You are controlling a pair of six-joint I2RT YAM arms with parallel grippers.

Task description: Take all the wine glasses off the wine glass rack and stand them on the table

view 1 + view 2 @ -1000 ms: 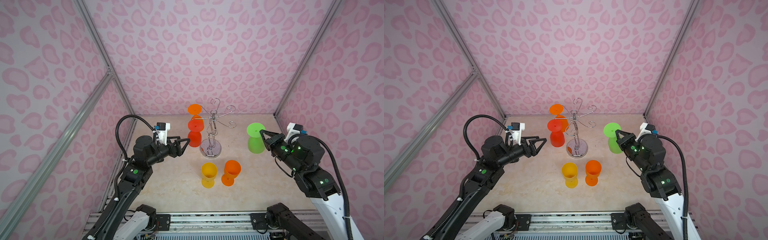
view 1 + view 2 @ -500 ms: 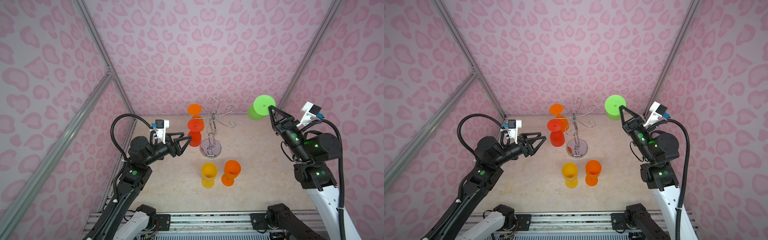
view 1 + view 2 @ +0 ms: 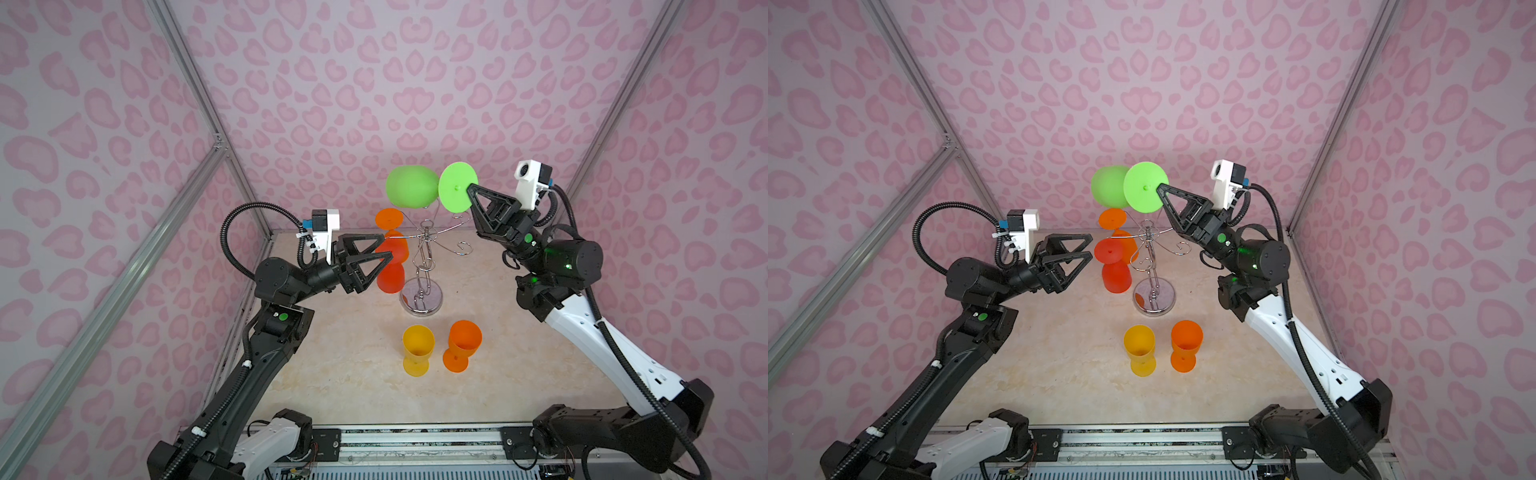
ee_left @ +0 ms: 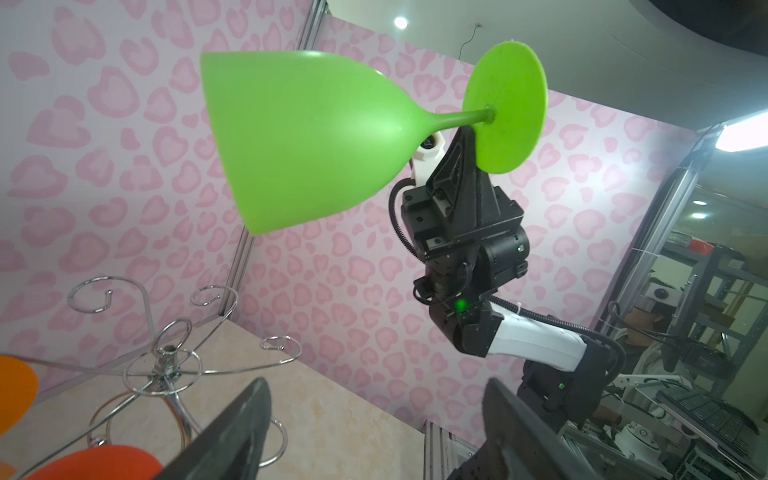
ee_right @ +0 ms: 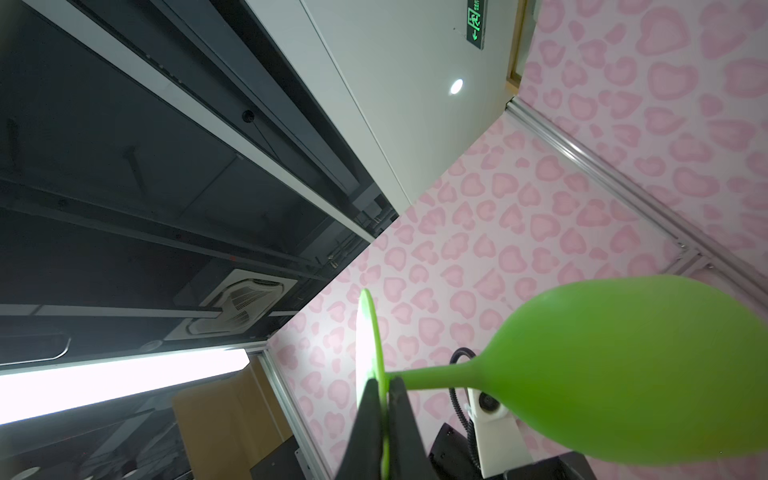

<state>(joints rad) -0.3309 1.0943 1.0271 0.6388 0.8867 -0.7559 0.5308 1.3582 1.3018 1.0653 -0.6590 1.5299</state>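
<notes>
Next, my right gripper lowers the green wine glass and brings its rim (image 3: 389,188) down to my left gripper. My right gripper is holding the glass by its foot disc (image 3: 456,186), with the glass's bowl above the rack.
The wine glass rack (image 3: 423,257) (image 3: 1152,266) (image 4: 166,361) stands mid-table, a chrome wire stand on a round base. A red wine glass (image 3: 390,278) (image 3: 1116,276) and an orange one (image 3: 389,218) (image 3: 1112,218) hang upside down on its left hooks. My right gripper (image 3: 468,189) (image 3: 1158,189) (image 5: 384,382) is shut on the foot disc of a green wine glass (image 3: 409,187) (image 3: 1108,187) (image 4: 307,137) (image 5: 623,374), held sideways high above the rack, clear of the hooks. My left gripper (image 3: 386,246) (image 3: 1091,245) (image 4: 376,386) is open, empty, beside the red glass.
A yellow glass (image 3: 417,349) (image 3: 1140,349) and an orange glass (image 3: 461,345) (image 3: 1185,343) stand upright in front of the rack. Pink patterned walls with metal posts close in the back and both sides. The rack's right hooks (image 3: 461,249) are bare.
My right gripper has carried the green glass from low at the table's right up and inward above the rack, turning it sideways. The left gripper has risen.
</notes>
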